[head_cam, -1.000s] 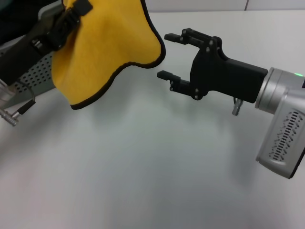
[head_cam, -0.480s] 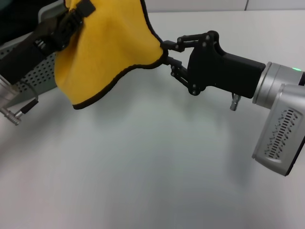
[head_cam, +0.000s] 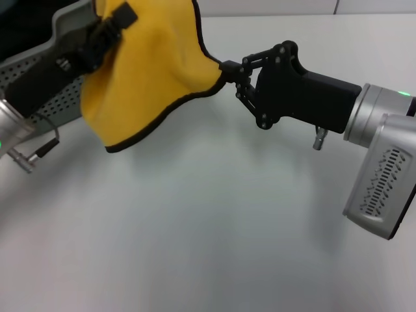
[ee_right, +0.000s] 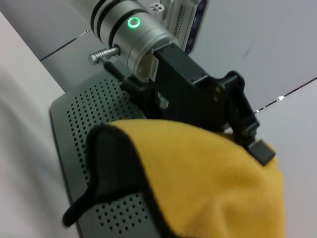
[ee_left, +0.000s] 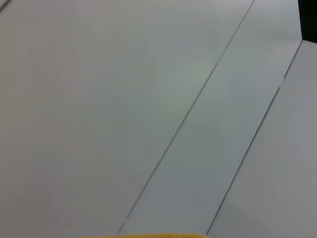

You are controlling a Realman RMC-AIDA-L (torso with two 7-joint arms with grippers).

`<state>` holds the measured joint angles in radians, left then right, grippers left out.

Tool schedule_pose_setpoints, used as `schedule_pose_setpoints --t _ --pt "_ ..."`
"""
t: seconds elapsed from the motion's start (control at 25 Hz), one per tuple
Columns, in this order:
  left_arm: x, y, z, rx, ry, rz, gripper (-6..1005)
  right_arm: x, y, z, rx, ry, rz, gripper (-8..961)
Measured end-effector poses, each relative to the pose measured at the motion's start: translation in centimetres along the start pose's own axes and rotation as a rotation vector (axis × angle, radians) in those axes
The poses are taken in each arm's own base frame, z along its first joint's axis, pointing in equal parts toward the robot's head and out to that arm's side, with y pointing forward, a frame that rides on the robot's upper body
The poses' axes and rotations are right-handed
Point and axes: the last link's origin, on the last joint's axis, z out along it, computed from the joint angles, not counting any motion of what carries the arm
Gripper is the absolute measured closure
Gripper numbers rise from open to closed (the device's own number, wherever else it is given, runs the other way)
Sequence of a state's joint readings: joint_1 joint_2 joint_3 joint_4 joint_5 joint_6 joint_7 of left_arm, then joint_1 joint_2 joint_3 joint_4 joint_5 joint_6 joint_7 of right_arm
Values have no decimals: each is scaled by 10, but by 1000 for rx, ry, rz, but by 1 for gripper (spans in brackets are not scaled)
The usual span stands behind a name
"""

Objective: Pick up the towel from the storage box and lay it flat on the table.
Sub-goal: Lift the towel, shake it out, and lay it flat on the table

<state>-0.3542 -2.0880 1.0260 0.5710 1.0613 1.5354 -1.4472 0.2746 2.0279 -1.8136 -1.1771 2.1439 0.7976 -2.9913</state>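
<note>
My left gripper is pinching yellow cloth away from the towel's hem. It should open and reach for the towel's hanging edge while my right gripper lifts the towel's corner.
A yellow towel with a black hem hangs in the air above the white table. My left gripper is shut on its yellow cloth, away from the hem, at the top left of the head view. My right gripper is shut on the towel's right corner. The light grey perforated storage box stands behind the left arm. In the right wrist view the towel hangs in front of the box and the left gripper. A sliver of towel shows in the left wrist view.
A grey wall with panel seams rises behind the table's far edge. The left arm's cable and metal plug hang beside the box.
My right gripper closed on the towel's right corner. The left gripper with the towel shifted slightly right.
</note>
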Motion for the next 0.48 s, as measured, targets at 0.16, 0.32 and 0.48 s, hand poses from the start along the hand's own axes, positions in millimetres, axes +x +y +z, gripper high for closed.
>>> schedule_pose_setpoints --t 0.16,0.32,0.48 --pt "-10 -2 6 3 -27 -35 959 -6 -4 2 18 -19 3 873" --pt "-26 -13 3 82 -65 -80 938 -18 -25 3 97 -63 17 950" --pt "-41 -17 1 128 -126 -52 898 -28 -49 4 174 -71 5 950"
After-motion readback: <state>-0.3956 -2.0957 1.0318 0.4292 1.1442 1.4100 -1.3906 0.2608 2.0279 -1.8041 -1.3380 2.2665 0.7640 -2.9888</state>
